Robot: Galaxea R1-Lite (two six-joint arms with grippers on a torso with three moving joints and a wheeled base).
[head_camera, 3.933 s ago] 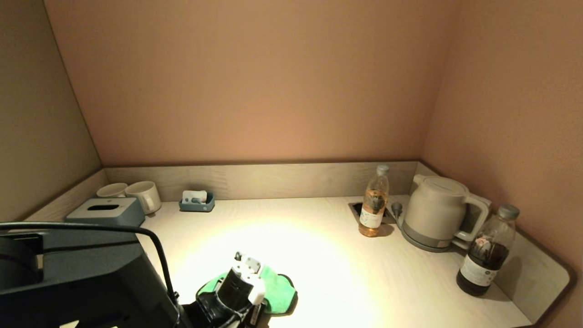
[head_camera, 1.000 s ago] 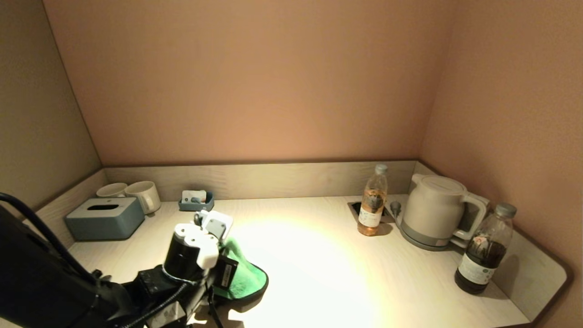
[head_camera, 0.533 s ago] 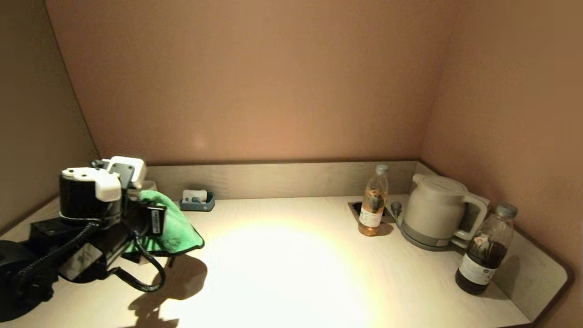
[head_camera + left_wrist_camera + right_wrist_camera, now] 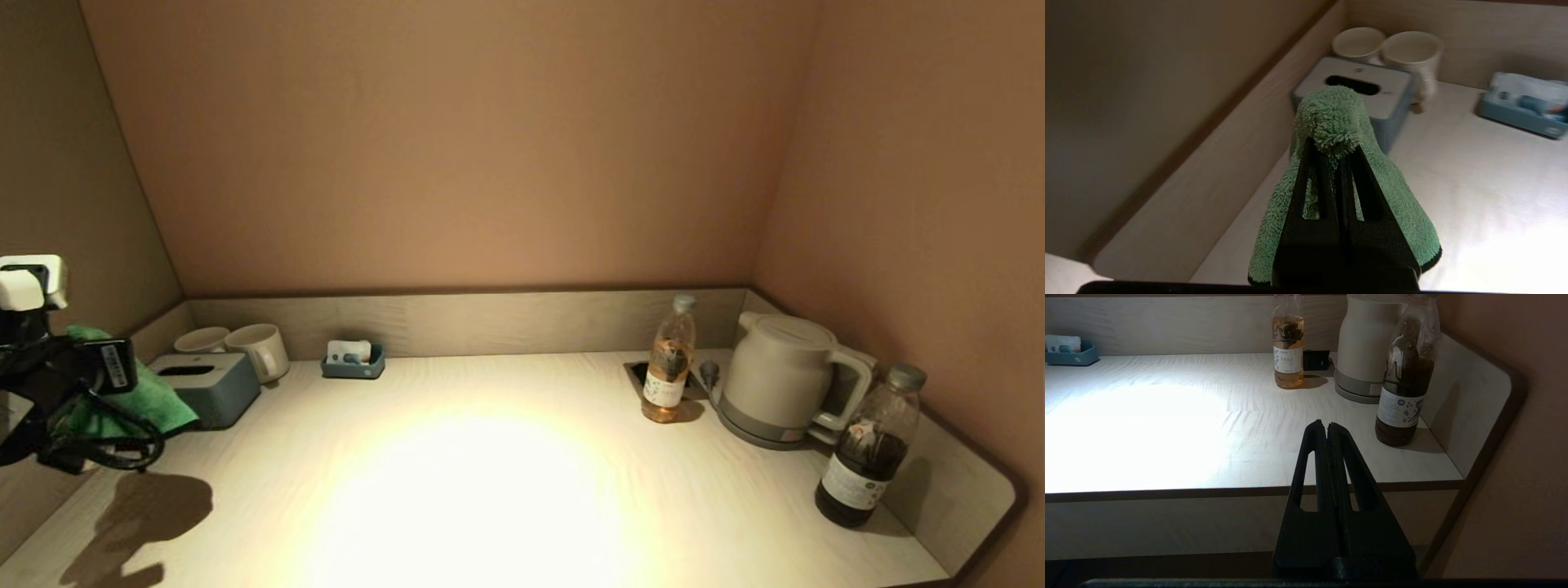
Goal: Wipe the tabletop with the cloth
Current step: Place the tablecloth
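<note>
The green cloth (image 4: 157, 400) is hanging over the clear corner (image 4: 122, 514) by the tissue box, so my left gripper should go on lowering the cloth until it lies there and then let go.
My left gripper (image 4: 1336, 153) is shut on the green cloth (image 4: 1331, 118) and holds it in the air above the far left of the tabletop (image 4: 506, 474). In the head view the cloth (image 4: 139, 396) hangs from the arm at the left edge, in front of the tissue box (image 4: 214, 384), and casts a shadow on the table below. The left gripper's fingertips are hidden there. My right gripper (image 4: 1327, 426) is shut and empty, parked in front of the table's front edge near the right end; it does not show in the head view.
Two white cups (image 4: 257, 349), a grey-blue tissue box and a small blue tray (image 4: 353, 363) stand at the back left. A light tea bottle (image 4: 669, 363), a white kettle (image 4: 780, 380) and a dark bottle (image 4: 869, 449) stand at the right. Walls close in on three sides.
My left arm has lifted the cloth off the table and swung it from the front middle to the far left, raised above the surface. The right arm has not moved.
</note>
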